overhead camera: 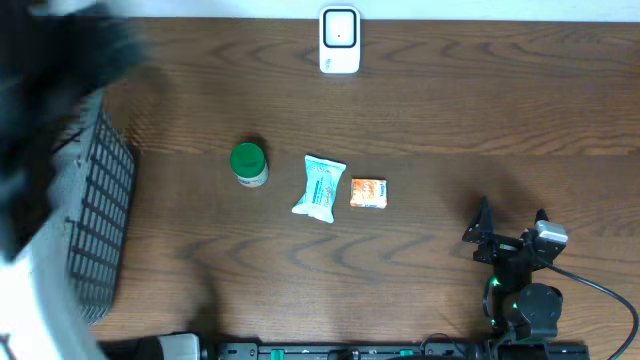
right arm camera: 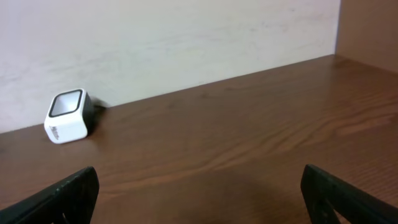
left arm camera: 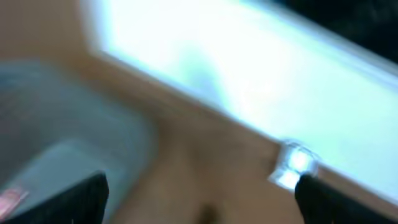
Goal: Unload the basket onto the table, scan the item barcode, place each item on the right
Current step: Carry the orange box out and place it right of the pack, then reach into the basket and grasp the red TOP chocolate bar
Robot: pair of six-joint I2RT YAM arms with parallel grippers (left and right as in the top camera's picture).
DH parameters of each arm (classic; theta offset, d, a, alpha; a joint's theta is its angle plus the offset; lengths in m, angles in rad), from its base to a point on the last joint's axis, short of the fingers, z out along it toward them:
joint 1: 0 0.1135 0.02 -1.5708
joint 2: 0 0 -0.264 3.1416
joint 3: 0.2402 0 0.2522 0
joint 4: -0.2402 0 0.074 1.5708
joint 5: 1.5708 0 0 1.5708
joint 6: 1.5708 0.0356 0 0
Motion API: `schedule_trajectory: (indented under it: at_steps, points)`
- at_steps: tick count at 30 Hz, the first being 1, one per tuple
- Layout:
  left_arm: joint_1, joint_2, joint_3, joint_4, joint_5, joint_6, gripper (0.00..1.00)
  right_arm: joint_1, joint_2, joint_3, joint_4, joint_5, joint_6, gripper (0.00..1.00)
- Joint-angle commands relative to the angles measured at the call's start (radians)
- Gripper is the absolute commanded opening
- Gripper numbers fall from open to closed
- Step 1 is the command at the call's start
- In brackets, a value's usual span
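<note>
A red packet (left arm camera: pixel 11 200) is in the basket, still well away from my left gripper's open fingers, so I should keep reaching into the basket (left arm camera: pixel 59 171) until those fingers grip the packet.
Three items lie mid-table: a green-lidded bottle (overhead camera: pixel 248 163), a pale blue-white packet (overhead camera: pixel 320 188) and a small orange packet (overhead camera: pixel 368 193). The white barcode scanner (overhead camera: pixel 339 40) stands at the far edge and also shows in the right wrist view (right arm camera: pixel 67 115). My right gripper (overhead camera: pixel 510 222) rests open near the front right, nothing between its fingers (right arm camera: pixel 199 186). My left arm is a dark blur (overhead camera: pixel 60 60) at the top left. Its gripper (left arm camera: pixel 199 196) stands open and empty in a motion-blurred view, where a small white smear (left arm camera: pixel 295 163) shows.
A grey plastic basket (overhead camera: pixel 100 220) sits at the left edge, below the blurred left arm. A pale wall (right arm camera: pixel 186 37) runs behind the table's far edge. The right arm's cable (overhead camera: pixel 600 290) trails off to the front right.
</note>
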State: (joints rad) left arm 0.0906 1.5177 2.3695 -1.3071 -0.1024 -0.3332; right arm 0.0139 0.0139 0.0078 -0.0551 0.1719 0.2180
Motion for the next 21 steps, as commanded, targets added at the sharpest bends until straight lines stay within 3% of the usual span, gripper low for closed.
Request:
schedule_trajectory:
  at_steps: [1,4,8,16,21]
  points:
    - [0.301,0.063,-0.055,-0.141,-0.040,-0.167,0.96,-0.008,-0.001,-0.002,-0.002,-0.002,-0.014,0.99]
    - [0.516,0.087,-0.126,-0.205,-0.032,-0.307,0.96,-0.008,-0.001,-0.002,-0.002,-0.002,-0.014,0.99]
    - [0.656,0.117,-0.278,-0.188,0.004,-0.397,0.96,-0.008,-0.001,-0.002,-0.002,-0.002,-0.014,0.99]
    - [0.696,0.129,-0.680,0.113,-0.162,-0.398,0.96,-0.008,-0.001,-0.002,-0.002,-0.002,-0.014,0.99]
    - [0.696,0.129,-0.853,0.280,-0.173,-0.398,0.96,-0.008,-0.001,-0.002,-0.002,-0.002,-0.014,0.99]
